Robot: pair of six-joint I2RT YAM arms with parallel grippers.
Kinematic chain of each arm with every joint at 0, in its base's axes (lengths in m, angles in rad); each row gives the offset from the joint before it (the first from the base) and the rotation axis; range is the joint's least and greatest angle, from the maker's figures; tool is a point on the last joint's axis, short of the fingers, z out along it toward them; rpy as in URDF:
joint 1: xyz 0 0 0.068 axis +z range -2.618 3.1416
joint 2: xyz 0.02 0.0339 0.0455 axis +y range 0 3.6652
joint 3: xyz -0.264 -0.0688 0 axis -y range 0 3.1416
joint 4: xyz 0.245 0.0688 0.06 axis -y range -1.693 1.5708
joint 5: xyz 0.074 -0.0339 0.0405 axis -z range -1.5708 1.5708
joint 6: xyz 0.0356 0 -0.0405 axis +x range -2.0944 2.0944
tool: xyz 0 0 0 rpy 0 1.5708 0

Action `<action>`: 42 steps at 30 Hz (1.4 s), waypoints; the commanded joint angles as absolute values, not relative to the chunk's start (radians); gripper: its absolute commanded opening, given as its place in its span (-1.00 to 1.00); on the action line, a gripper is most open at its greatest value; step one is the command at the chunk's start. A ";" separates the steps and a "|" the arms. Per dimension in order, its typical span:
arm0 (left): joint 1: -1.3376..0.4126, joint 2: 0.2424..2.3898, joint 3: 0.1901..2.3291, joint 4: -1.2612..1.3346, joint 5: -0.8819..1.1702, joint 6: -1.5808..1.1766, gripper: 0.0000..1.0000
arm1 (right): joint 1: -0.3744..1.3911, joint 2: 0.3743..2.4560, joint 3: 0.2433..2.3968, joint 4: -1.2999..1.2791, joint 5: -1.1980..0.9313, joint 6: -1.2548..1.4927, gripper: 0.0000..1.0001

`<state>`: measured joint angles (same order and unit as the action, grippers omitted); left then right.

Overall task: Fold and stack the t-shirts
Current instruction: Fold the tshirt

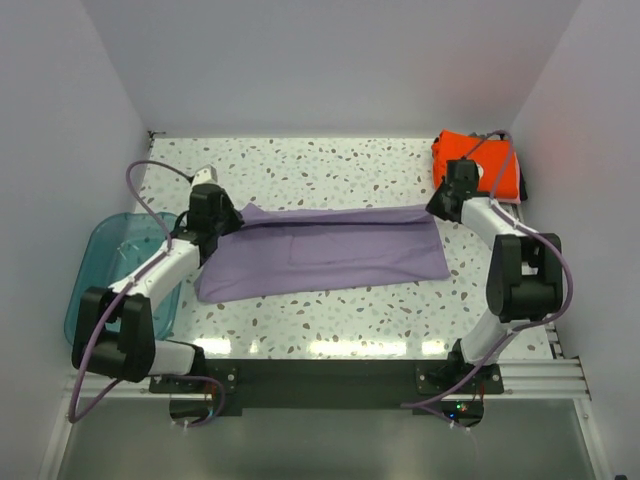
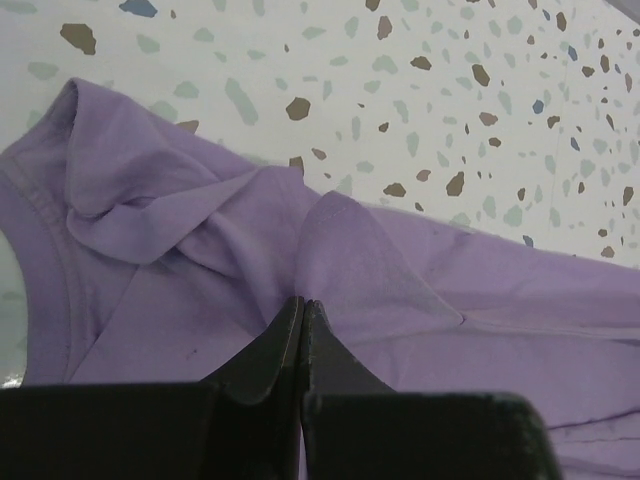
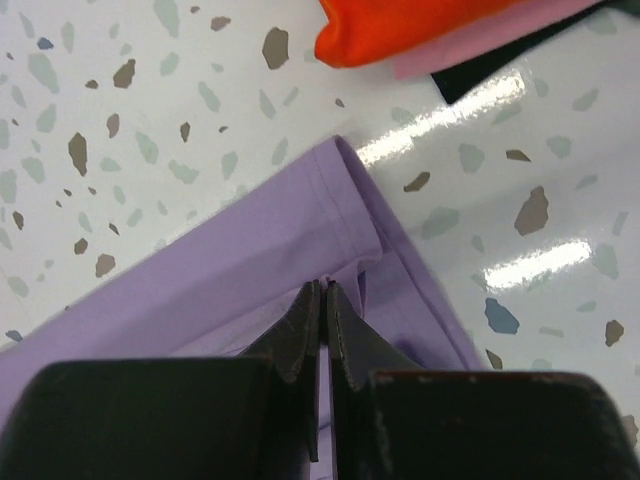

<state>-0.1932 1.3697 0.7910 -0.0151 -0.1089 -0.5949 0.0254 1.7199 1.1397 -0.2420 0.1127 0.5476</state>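
My right gripper should keep pulling the lavender-purple t-shirt's held edge nearer until it lies flat, then let go, because the edge stretches straight above its lower layer.
The lavender-purple t-shirt lies folded lengthwise across the middle of the table. My left gripper is shut on its far left corner; in the left wrist view the jaws pinch bunched purple cloth. My right gripper is shut on the far right corner; in the right wrist view the jaws pinch the hemmed edge. The orange-red t-shirt lies folded at the back right on thin pink and dark tees.
A teal translucent tub stands at the table's left edge beside my left arm. White walls close in the back and both sides. The speckled tabletop shows behind the purple shirt and in front of it.
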 commanded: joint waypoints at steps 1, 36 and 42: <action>-0.204 1.310 0.747 0.035 -0.140 -0.656 -1.00 | 0.017 1.645 1.102 -0.229 0.143 0.575 -1.00; -0.227 1.199 0.709 -0.170 -0.290 -0.845 -0.28 | 0.147 1.529 1.035 -0.275 0.172 0.519 -0.20; -0.241 1.307 0.804 -0.164 -0.294 -0.856 -0.41 | 0.164 1.624 1.085 -0.282 0.164 0.525 -0.21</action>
